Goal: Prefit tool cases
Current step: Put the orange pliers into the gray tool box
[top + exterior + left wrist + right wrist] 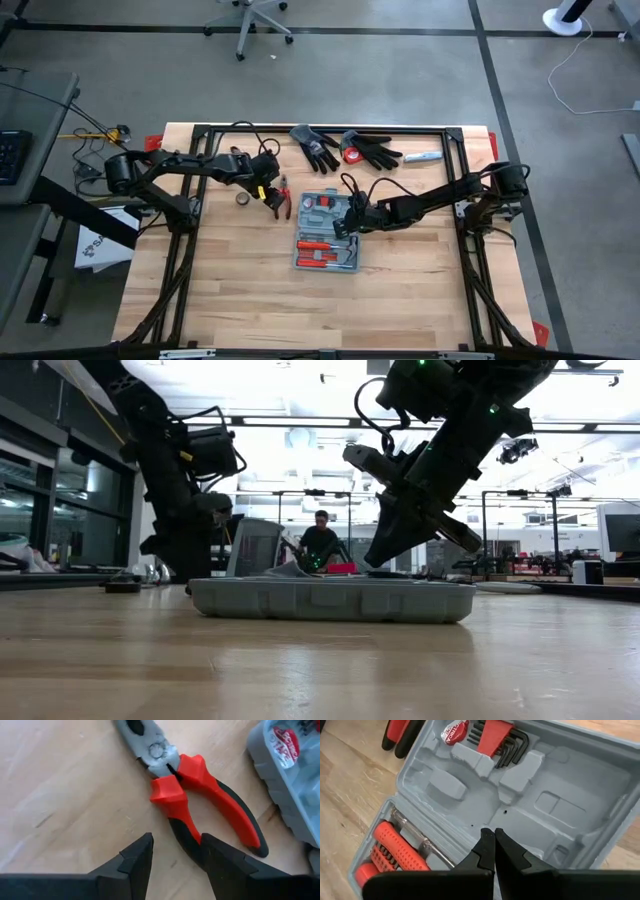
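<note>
The pliers' jaws (284,182) point to the far edge beside the case, so the robot's left gripper should take hold of one pliers handle (183,824) and turn the pliers' jaws toward the case before it lifts the pliers.
The grey tool case (325,232) lies open and flat on the wooden table, its moulded inside up. Red-handled tools (395,845) sit in its near half and hex keys (502,740) in its far half. Red-and-black-handled pliers (200,795) lie on the table just left of the case. My left gripper (177,857) stands open over the pliers' handle ends, pointing steeply down, one handle (187,832) running in between its fingers. My right gripper (494,840) is shut, its tips down in the case's far half. My right gripper slants down from the table's right side into the open case, its shut fingertips (375,565) low over the empty moulded recess (485,805). Whether they touch the moulding, I cannot tell.
Two black gloves (318,148) (375,152) lie at the far edge with a red roll (351,155) between them and a pale pen-like tool (424,157) to their right. A small dark roll (243,200) lies left of the pliers. Bare wood spreads toward the near edge.
</note>
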Robot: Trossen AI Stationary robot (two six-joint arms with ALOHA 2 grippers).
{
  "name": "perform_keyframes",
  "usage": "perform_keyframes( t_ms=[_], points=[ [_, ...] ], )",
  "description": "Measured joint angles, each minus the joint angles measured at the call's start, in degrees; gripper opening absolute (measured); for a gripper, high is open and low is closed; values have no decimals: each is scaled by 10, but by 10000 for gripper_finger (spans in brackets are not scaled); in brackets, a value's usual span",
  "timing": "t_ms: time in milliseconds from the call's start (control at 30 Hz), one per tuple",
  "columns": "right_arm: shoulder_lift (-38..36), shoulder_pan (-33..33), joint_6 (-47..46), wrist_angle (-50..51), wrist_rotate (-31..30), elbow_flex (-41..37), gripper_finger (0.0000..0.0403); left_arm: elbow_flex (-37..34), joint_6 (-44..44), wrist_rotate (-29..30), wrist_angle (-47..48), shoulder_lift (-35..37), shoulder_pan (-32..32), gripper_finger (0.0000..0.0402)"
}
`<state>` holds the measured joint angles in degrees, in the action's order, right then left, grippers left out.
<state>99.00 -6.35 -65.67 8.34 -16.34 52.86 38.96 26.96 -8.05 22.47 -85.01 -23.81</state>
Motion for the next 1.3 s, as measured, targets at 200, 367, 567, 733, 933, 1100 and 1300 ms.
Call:
perform_keyframes(
  t_ms=[200, 367, 567, 733, 933, 1100, 1300],
  points=[
    [0, 0, 1, 0, 0, 0, 0, 2, -3, 47, 1, -3, 21, 159],
    [0, 0, 1, 0, 0, 0, 0, 3, -52, 150, 1, -12, 12, 159],
    [0, 0, 0, 0, 0, 0, 0, 8, -78, 76, 13, -12, -53, 158],
    [0, 0, 0, 1, 0, 0, 0, 32, -82, 60, 33, -14, -78, 158],
    [0, 0, 1, 4, 0, 0, 0, 44, -82, 16, 36, -13, -81, 158],
    [0, 0, 1, 7, 0, 0, 0, 45, -80, -20, 36, -12, -81, 158],
    [0, 0, 1, 14, 0, 0, 0, 45, -47, -27, 26, -12, -60, 158]
  ],
)
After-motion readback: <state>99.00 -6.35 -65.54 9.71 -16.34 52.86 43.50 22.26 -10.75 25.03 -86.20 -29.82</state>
